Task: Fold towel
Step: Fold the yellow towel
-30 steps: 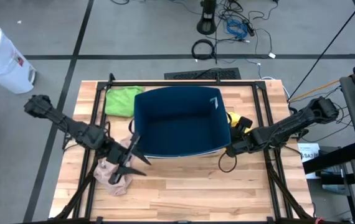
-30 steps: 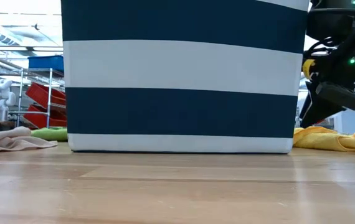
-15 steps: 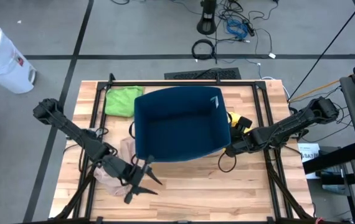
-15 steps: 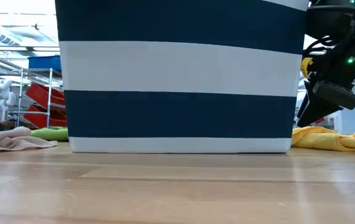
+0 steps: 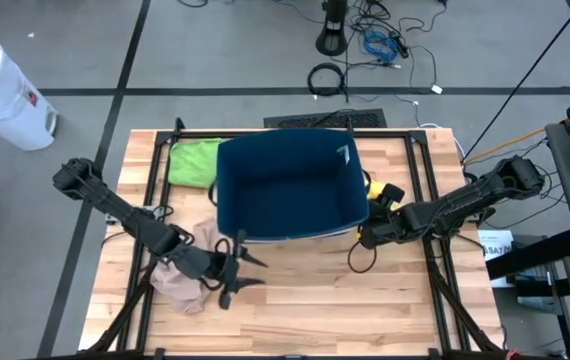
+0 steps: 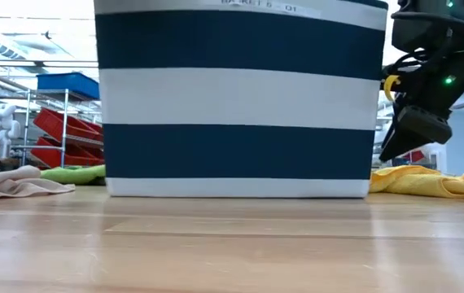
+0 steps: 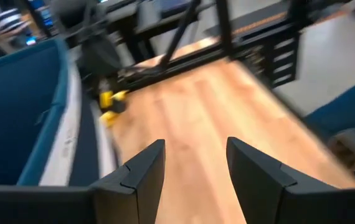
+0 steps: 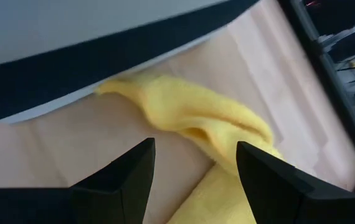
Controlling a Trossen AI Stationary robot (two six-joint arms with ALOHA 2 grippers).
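Note:
The yellow towel (image 8: 218,196) next to the basket has limp folds (image 8: 193,121) running through it, so I expect it to come away still bunched up, with its loose end dragging behind, when I pull.
A beige towel (image 5: 178,285) lies crumpled at the near left of the wooden table, also seen in the low view (image 6: 12,181). My left gripper (image 5: 243,276) stands open just to its right, near the basket's front wall; in its wrist view (image 7: 195,165) only bare wood lies between the fingers. A yellow towel (image 8: 208,124) lies bunched at the basket's right side. My right gripper (image 5: 363,238) hangs open over it (image 8: 193,168). A green towel (image 5: 193,160) lies at the far left.
A large navy and white striped basket (image 5: 290,190) fills the table's middle and blocks most of the low view (image 6: 236,98). Black frame rails (image 5: 155,200) run along the table's sides. Bare wood (image 5: 315,300) lies along the near edge.
My left gripper has come off the beige towel, sinking and swinging toward the near edge, then right along the basket's front; it now points more level toward the table's right. The basket has slid a little toward the far edge.

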